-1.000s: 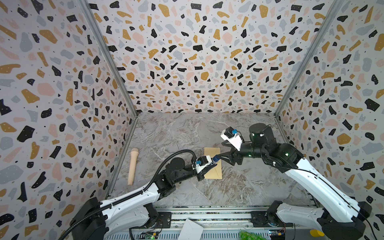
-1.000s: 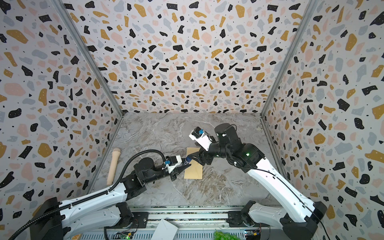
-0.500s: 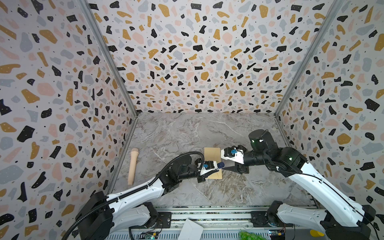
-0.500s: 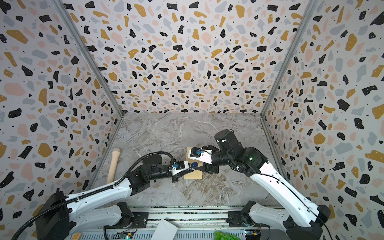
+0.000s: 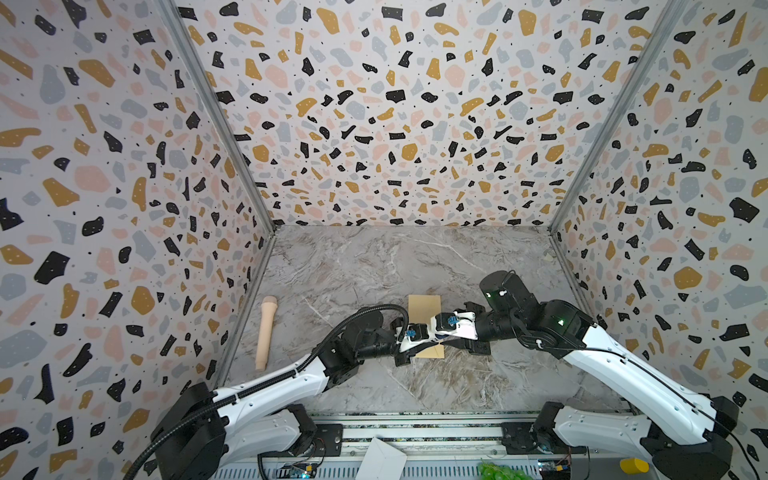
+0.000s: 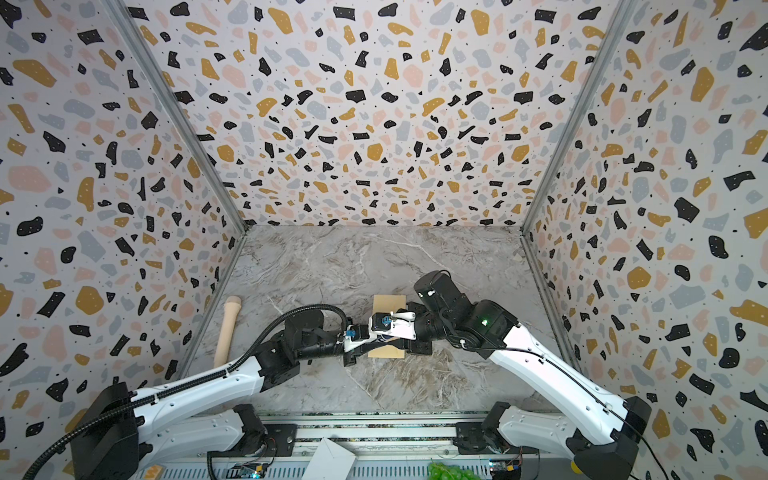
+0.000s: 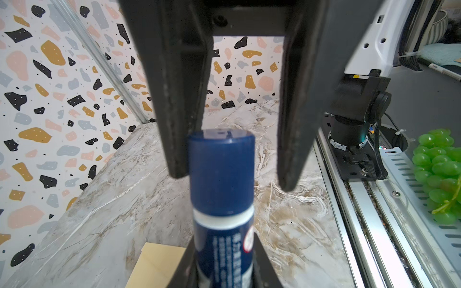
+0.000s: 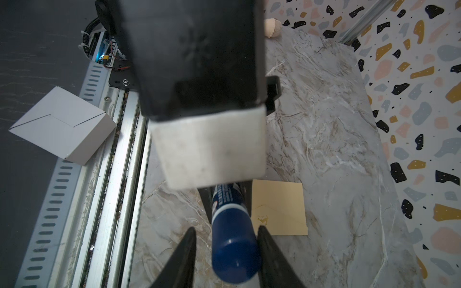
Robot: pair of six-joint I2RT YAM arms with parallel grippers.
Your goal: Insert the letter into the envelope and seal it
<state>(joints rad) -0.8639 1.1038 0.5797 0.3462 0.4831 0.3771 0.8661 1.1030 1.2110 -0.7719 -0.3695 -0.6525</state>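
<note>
My right gripper should close on the cap (image 7: 223, 199) next and twist it, because its fingers already straddle the cap's outer end (image 7: 221, 146) while my left gripper holds the tube.
The tan envelope (image 5: 424, 305) (image 8: 279, 207) lies flat on the marble floor, flap folded down, with a yellow mark at the flap tip. The letter is hidden from every view. Above the envelope's near end, my left gripper (image 7: 223, 265) (image 5: 428, 343) is shut on the body of a blue glue stick (image 7: 222, 174). Its cap points at my right gripper (image 8: 227, 251) (image 5: 438, 337). That gripper's fingers (image 7: 174, 149) straddle the cap. One finger touches it and a gap shows at the other, so the jaws are still open.
A beige wooden stick (image 5: 266, 332) lies along the left wall. A white folded paper box (image 8: 62, 124) and green grapes (image 7: 439, 174) sit beyond the front rail (image 5: 415, 432), outside the floor. Patterned walls close in three sides.
My right arm dropped from its raised pose and reached left until its fingers were around the glue stick's cap, jaws narrowing. The left gripper moved slightly right, still holding the stick.
</note>
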